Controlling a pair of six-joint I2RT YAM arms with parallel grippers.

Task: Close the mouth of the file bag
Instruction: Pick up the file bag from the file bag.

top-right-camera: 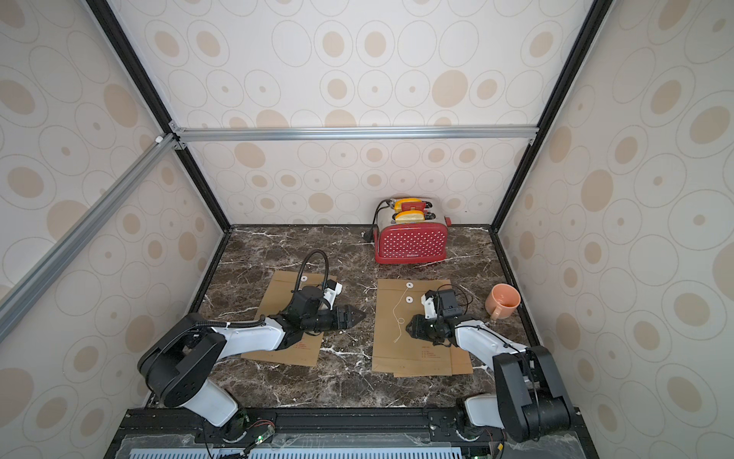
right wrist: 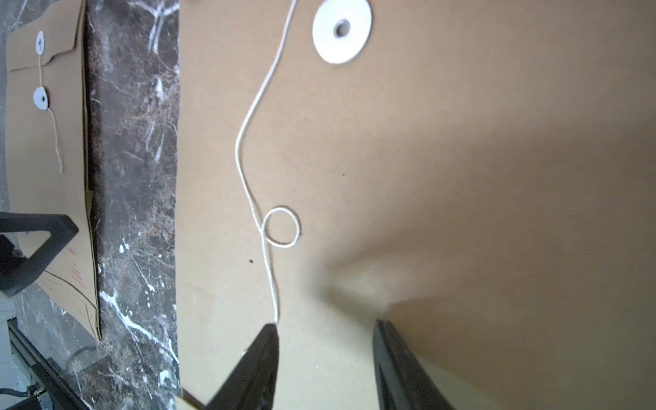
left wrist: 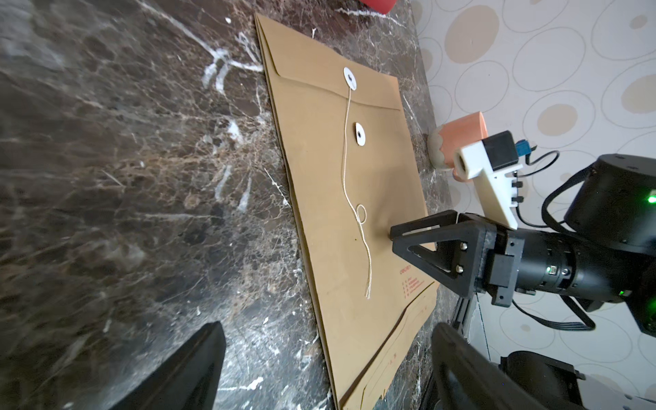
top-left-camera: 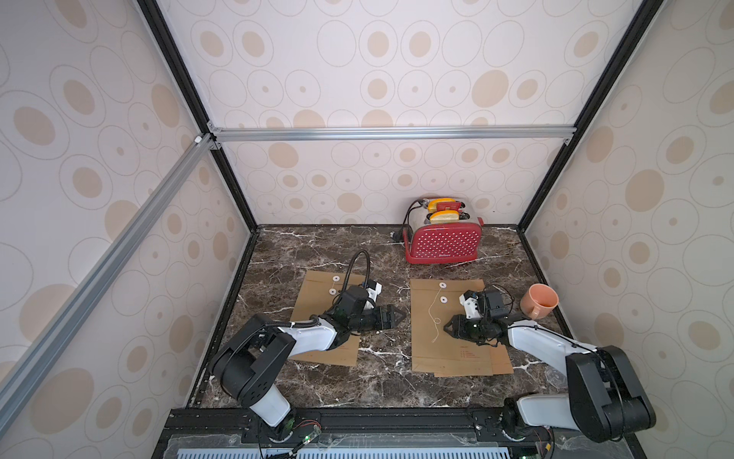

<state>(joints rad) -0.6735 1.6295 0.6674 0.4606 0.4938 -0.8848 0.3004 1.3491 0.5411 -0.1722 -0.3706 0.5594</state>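
A brown edge [top-left-camera: 501,361] sticks out past the bottom corner of the file bag [top-left-camera: 425,327]. Another file bag should stay lying underneath when I lift the file bag.
A brown file bag [top-left-camera: 452,357] [top-right-camera: 413,357] lies flat on the marble table, right of centre. Its flap is folded down, and two white discs [top-left-camera: 442,285] [left wrist: 360,134] sit on flap and body. A white string [top-left-camera: 434,314] [right wrist: 245,124] trails loose from the upper disc, past the lower disc [right wrist: 342,30], with a small loop partway. My right gripper [top-left-camera: 447,328] [right wrist: 326,323] hovers low over the bag [right wrist: 426,159], jaws apart, and the string's end runs under one fingertip [right wrist: 269,333]. My left gripper [top-left-camera: 401,316] [left wrist: 326,330] stands wide open over bare marble beside the bag [left wrist: 319,159].
A second brown file bag [top-left-camera: 313,294] [right wrist: 46,142] lies under the left arm. A red dotted toaster [top-left-camera: 443,242] stands at the back wall. A peach mug [top-left-camera: 539,301] [left wrist: 461,138] sits at the right, close behind the right wrist. Patterned walls enclose the table.
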